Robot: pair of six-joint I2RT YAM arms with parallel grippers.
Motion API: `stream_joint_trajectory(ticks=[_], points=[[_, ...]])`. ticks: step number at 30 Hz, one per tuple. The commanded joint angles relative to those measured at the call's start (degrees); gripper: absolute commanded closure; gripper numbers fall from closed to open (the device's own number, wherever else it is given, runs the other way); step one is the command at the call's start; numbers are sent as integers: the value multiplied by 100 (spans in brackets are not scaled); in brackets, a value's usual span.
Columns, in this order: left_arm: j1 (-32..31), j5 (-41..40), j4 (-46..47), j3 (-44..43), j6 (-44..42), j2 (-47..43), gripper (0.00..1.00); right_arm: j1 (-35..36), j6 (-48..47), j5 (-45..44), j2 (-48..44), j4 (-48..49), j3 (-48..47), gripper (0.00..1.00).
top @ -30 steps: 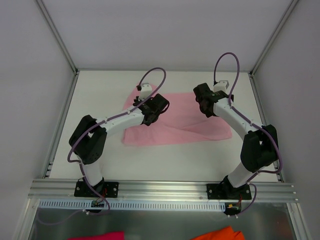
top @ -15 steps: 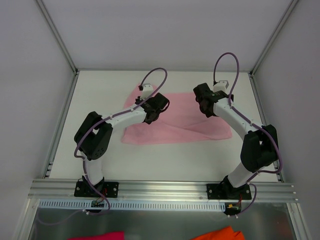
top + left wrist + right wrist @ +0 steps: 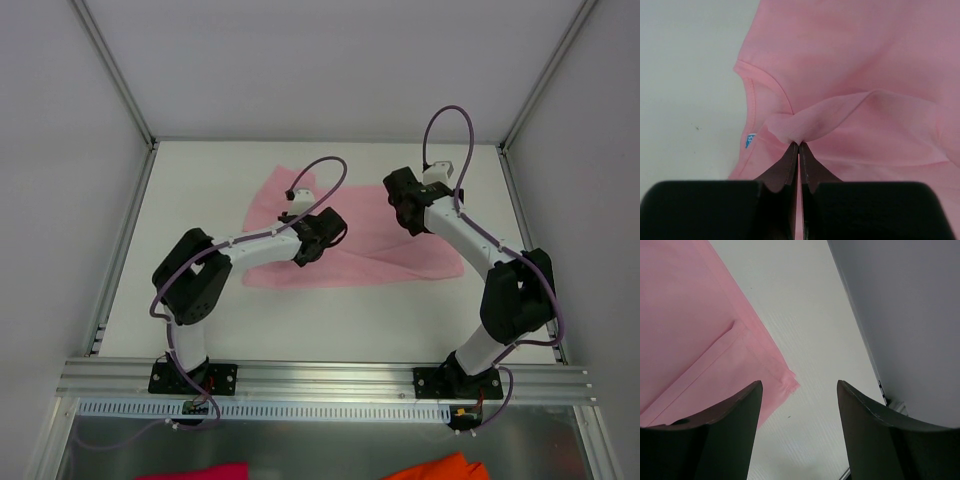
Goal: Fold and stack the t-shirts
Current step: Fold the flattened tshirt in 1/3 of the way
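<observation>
The light pink t-shirt (image 3: pixel 362 212) has the folded flap (image 3: pixel 388 270) lying over it, so I expect its layers to move together and stay folded when I drag them.
The light pink t-shirt (image 3: pixel 390 255) lies spread on the white table. My left gripper (image 3: pixel 335 232) is shut on a pinched fold of it; in the left wrist view the closed tips (image 3: pixel 799 145) hold the raised fold (image 3: pixel 840 112), with the collar (image 3: pixel 752 90) and a small label (image 3: pixel 750 140) to the left. My right gripper (image 3: pixel 398 205) is open and empty above the shirt's far right part; in the right wrist view its fingers (image 3: pixel 735 405) straddle bare table beside a shirt corner (image 3: pixel 787 382).
Grey walls enclose the table (image 3: pixel 200 180) on three sides; the right wall (image 3: pixel 900 315) is close to my right gripper. A metal rail (image 3: pixel 320 375) runs along the near edge. A magenta scrap (image 3: pixel 195 471) and an orange scrap (image 3: pixel 440 467) lie below it.
My left gripper has moved right and toward the near edge, pulling the pinched fold across the shirt and uncovering the far left part. The right arm has barely moved.
</observation>
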State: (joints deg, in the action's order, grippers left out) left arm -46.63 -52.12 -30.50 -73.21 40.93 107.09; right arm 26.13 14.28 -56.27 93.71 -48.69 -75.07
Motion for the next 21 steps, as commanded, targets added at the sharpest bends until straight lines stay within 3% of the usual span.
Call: stream_joint_trajectory(ticks=[1, 7, 17, 20, 21], points=[[-267, -264, -526, 26, 442, -452, 100, 85, 13, -121, 7, -53, -104, 35], [-741, -422, -1482, 17, 1197, -592, 100, 147, 39, -130, -11, -123, -131, 35], [-1707, -475, -3382, 184, 3298, -689, 100, 296, 127, -130, -11, -247, -219, 35], [-1744, -422, -3235, 377, 3343, -733, 54, 366, 180, -156, 15, -308, -228, 34], [-1727, -431, -3095, 465, 3325, -733, 22, 393, 180, -156, 16, -326, -228, 35]])
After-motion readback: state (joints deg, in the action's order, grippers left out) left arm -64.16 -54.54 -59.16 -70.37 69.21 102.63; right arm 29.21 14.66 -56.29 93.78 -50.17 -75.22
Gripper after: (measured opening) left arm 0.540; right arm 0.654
